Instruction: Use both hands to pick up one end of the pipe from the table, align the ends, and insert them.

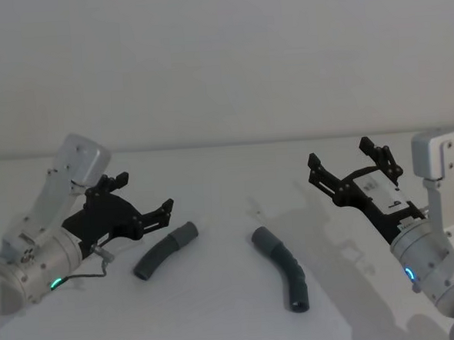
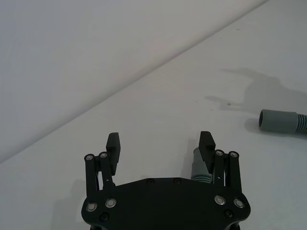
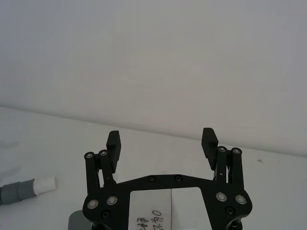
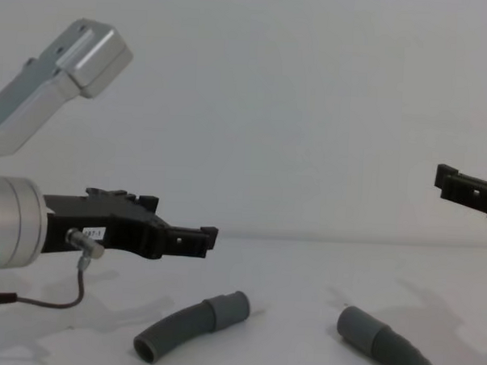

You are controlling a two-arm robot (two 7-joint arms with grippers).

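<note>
The white tube's tip [image 4: 257,312] sticks straight out of the cuff of the curved piece [image 4: 187,323], so the white tube will stay in place there when the robot lifts the curved piece.
The pipe lies in two dark grey ribbed pieces on the white table [image 1: 220,309]. The left piece [image 1: 164,252] curves up to a smooth cuff [image 4: 228,309]. In the right wrist view that cuff shows a white tube tip [image 3: 44,185]. The right piece [image 1: 283,267] has a plain cuff [image 2: 277,120] facing the left piece. My left gripper [image 1: 145,192] hovers open and empty just left of the left piece, whose cuff [image 2: 196,165] shows behind one finger. Farther right, my right gripper [image 1: 340,152] is open and empty, raised above the table, apart from the right piece [image 4: 390,344].
A plain pale wall [image 1: 220,62] rises behind the table. A thin cable [image 1: 91,277] loops from my left wrist near the left piece. Bare table surface lies between the two pieces and in front of them.
</note>
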